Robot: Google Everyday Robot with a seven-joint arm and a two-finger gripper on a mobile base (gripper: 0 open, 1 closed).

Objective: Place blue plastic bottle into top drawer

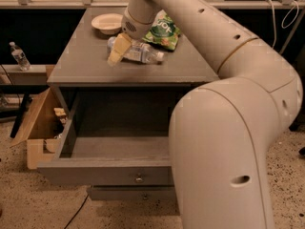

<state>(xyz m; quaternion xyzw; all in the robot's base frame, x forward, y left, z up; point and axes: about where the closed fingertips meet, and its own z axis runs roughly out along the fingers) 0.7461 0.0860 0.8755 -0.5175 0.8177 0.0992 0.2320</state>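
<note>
The blue plastic bottle (143,53) lies uncovered in front of the green chip bag (165,33), so my lift will bring the bottle away and leave the bag behind.
The blue plastic bottle (140,53) lies on its side on the grey cabinet top (86,63), its white cap pointing right. My gripper (118,50) hangs from the big white arm and sits at the bottle's left end, overlapping it. The top drawer (107,172) is pulled open below, with its round knob (138,178) facing front. Nothing shows inside the part of it I can see. The arm hides the drawer's right part.
A green chip bag (165,28) lies just behind the bottle and a white bowl (108,22) sits at the back left. A narrower drawer (128,193) sits below. A cardboard box (35,128) stands on the floor to the left. A small clear bottle (19,56) stands on a far-left shelf.
</note>
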